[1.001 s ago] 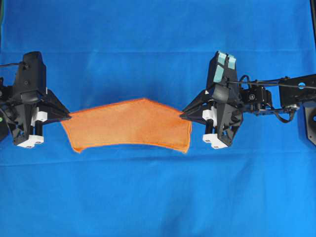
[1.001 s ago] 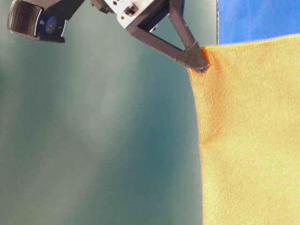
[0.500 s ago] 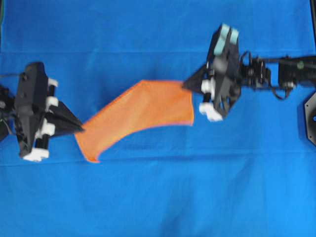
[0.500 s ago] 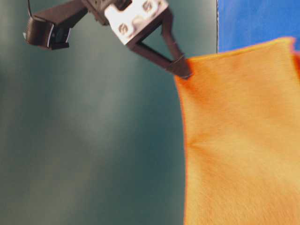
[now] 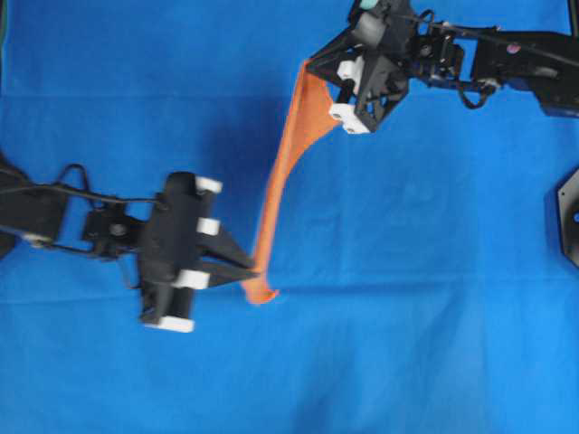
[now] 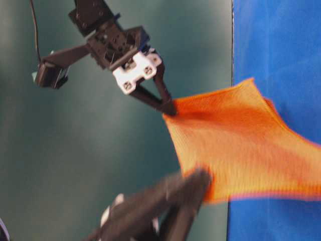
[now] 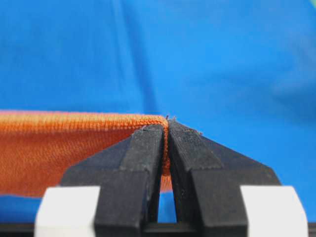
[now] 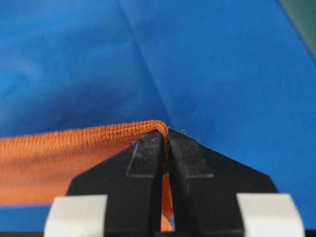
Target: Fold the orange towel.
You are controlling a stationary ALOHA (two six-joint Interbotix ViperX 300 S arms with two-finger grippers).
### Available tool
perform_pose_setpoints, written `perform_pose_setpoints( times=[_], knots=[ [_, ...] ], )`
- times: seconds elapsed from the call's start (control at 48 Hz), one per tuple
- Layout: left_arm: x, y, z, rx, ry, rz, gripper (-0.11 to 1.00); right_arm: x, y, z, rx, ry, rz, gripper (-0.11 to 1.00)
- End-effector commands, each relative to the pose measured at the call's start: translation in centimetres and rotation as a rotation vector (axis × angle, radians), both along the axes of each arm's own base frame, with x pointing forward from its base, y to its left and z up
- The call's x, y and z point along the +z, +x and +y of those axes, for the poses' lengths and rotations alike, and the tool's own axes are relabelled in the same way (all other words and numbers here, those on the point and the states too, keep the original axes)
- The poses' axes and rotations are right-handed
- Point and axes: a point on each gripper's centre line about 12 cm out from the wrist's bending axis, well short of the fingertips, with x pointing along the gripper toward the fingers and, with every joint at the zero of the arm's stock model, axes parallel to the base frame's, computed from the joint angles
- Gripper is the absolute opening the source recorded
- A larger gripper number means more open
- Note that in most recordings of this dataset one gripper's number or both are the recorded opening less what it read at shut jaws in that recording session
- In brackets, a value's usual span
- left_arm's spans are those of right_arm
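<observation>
Both my grippers are holding the orange towel, which hangs as a narrow strip [image 5: 283,163] above the blue cloth. They should swing toward the black fixture [image 5: 570,214] and then back to lay the towel flat.
The orange towel [image 5: 282,172] hangs in the air as a narrow slanted strip between my two grippers, above the blue cloth. My left gripper [image 5: 255,271] is shut on its lower corner near the middle front of the overhead view. My right gripper [image 5: 309,63] is shut on the upper corner at the back. From table level the orange towel [image 6: 235,140] spreads out between the right gripper [image 6: 170,109] above and the blurred left gripper [image 6: 200,178] below. Each wrist view shows the hem pinched: the left gripper [image 7: 166,129] and the right gripper [image 8: 165,136] on the orange towel [image 8: 59,158].
A large blue cloth [image 5: 434,271] covers the whole work surface. A black fixture [image 5: 565,221] sits at the right edge of the overhead view. A dark green wall [image 6: 75,150] stands behind the scene at table level.
The right gripper swung back and left with its corner. The left gripper moved right and forward toward the centre. The towel turned from a broad horizontal sheet into a steep diagonal strip.
</observation>
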Motion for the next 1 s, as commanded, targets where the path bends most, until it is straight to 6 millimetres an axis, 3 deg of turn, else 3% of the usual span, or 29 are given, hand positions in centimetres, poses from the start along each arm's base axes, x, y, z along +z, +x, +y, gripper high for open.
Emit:
perform_pose_setpoints(
  times=[0.0,0.125,0.292,0.48,0.646,0.834,0.98],
  knots=[
    [1.6,2.2,-1.3,-0.034,0.011,-0.057,0.01,2.0,0.6,-1.5,-0.016,-0.039,-0.045,0.02],
    [1.9,3.7,-1.7,-0.048,0.033,-0.068,0.01,2.3,1.5,-2.0,-0.012,-0.057,-0.05,0.02],
    [2.1,4.5,-1.8,-0.05,0.034,-0.083,0.01,2.0,1.0,-2.0,-0.015,-0.058,-0.039,0.02],
    [2.4,6.1,-2.2,-0.049,0.028,-0.138,0.01,2.0,-1.3,-2.0,-0.039,-0.054,-0.029,0.02],
    [2.3,9.5,-2.9,-0.076,0.08,-0.208,0.01,2.0,-4.0,-1.5,-0.058,-0.047,-0.029,0.02],
    [0.2,13.3,-3.6,-0.086,0.103,-0.202,0.01,1.4,-6.2,-0.4,-0.066,-0.029,-0.017,0.02],
    [-0.9,13.5,-3.8,-0.081,0.091,-0.176,0.01,0.9,-6.6,-0.2,-0.069,-0.018,0.016,0.02]
  ],
)
